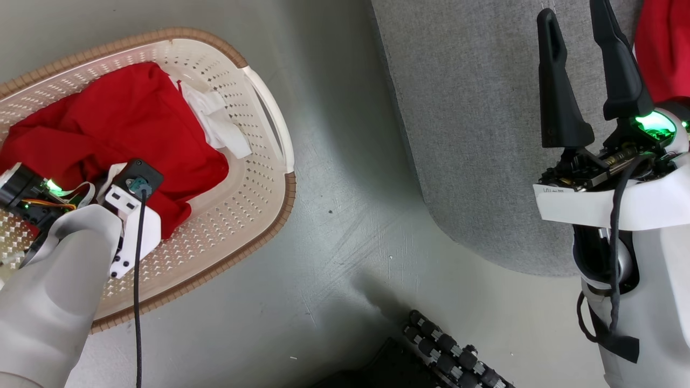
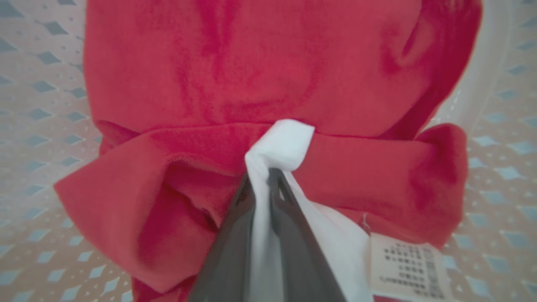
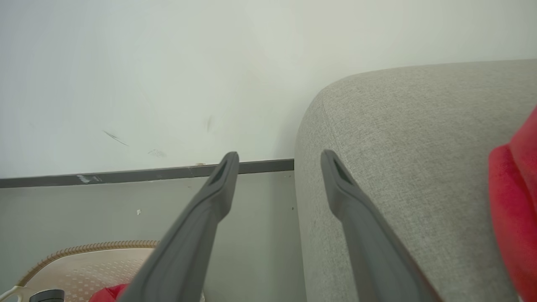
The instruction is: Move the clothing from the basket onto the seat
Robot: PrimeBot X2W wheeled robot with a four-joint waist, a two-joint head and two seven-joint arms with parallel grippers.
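I should expect an empty basket when I carry the heaped red clothing [image 1: 139, 123] over to the seat, because the cream bottom [image 1: 234, 173] shows beside it.
The cream basket [image 1: 253, 178] stands on the floor at the left with red clothing [image 1: 124, 124] heaped in it, a white collar showing. My left wrist [image 1: 132, 202] reaches down into that heap. In the left wrist view my left gripper [image 2: 262, 174] is shut on a white fold of the red clothing [image 2: 251, 71], with a white tag [image 2: 405, 268] beside it. My right gripper [image 1: 574, 13] stands open with nothing in it above the grey seat [image 1: 474, 134]. More red clothing [image 1: 663, 48] lies on the seat at the far right; the right wrist view shows that clothing [image 3: 516, 209] too.
Grey-green floor [image 1: 345, 215] separates the basket and the seat. A black ribbed part of my base [image 1: 447, 350] sits at the bottom. A pale wall [image 3: 168, 75] with a dark skirting strip stands behind the seat's rounded corner [image 3: 327, 96]. The basket rim [image 3: 84, 245] shows low left.
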